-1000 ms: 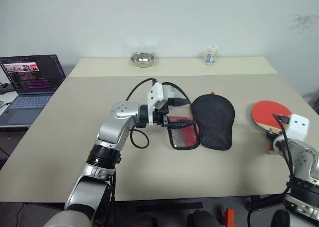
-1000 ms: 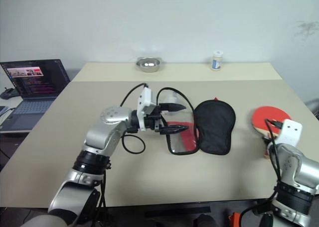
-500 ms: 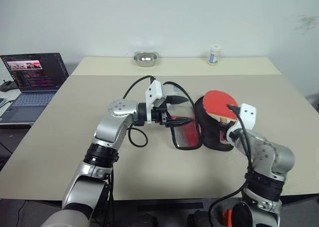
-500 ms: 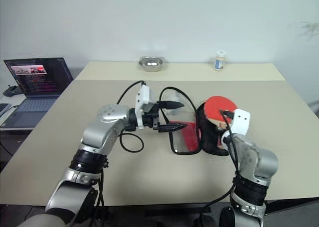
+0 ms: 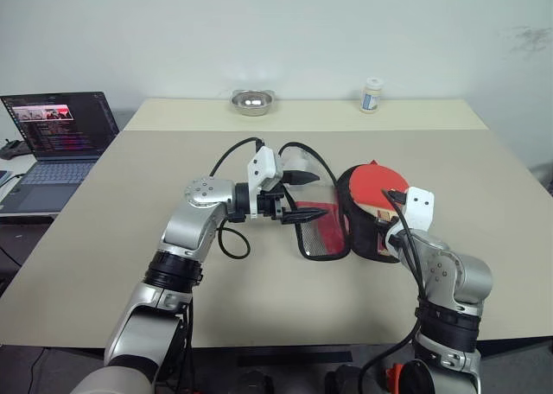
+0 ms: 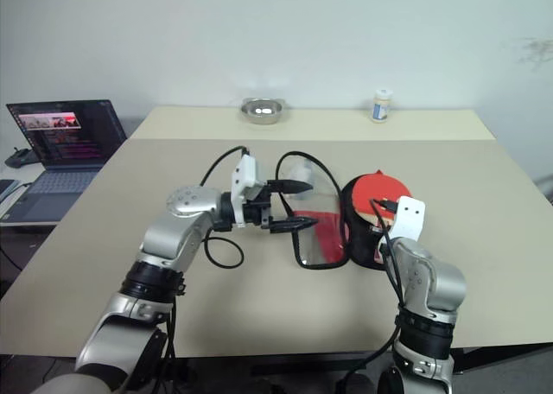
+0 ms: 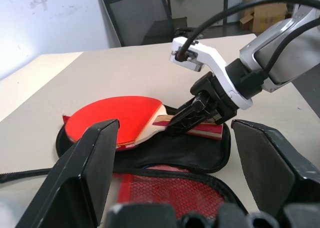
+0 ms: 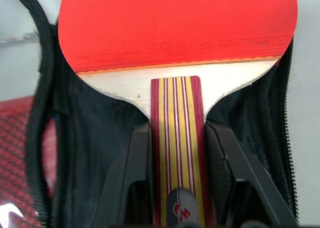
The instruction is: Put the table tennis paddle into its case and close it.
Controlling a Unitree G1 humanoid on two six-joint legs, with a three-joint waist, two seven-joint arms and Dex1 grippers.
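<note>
A pale lump can be seen through the flap's clear window, so I should expect a plush ball to be hidden underneath when I fold the flap over.
The table tennis paddle has a red face and a striped wooden handle. My right gripper is shut on that handle and holds the blade low over the black half of the case. The case lies unzipped and spread open on the table. Its red mesh half is on the left, with the zipper edge looping up beside it. My left gripper hovers just left of the paddle, above the red half. It points toward the paddle and is open with nothing between its fingers.
A laptop stands open beyond the table's left edge. A metal bowl and a small white bottle sit at the far edge of the table. Black cables arc over my left wrist.
My right arm has carried the paddle from the table's right side leftward to above the case's black half. The left gripper has stayed open, almost in place.
</note>
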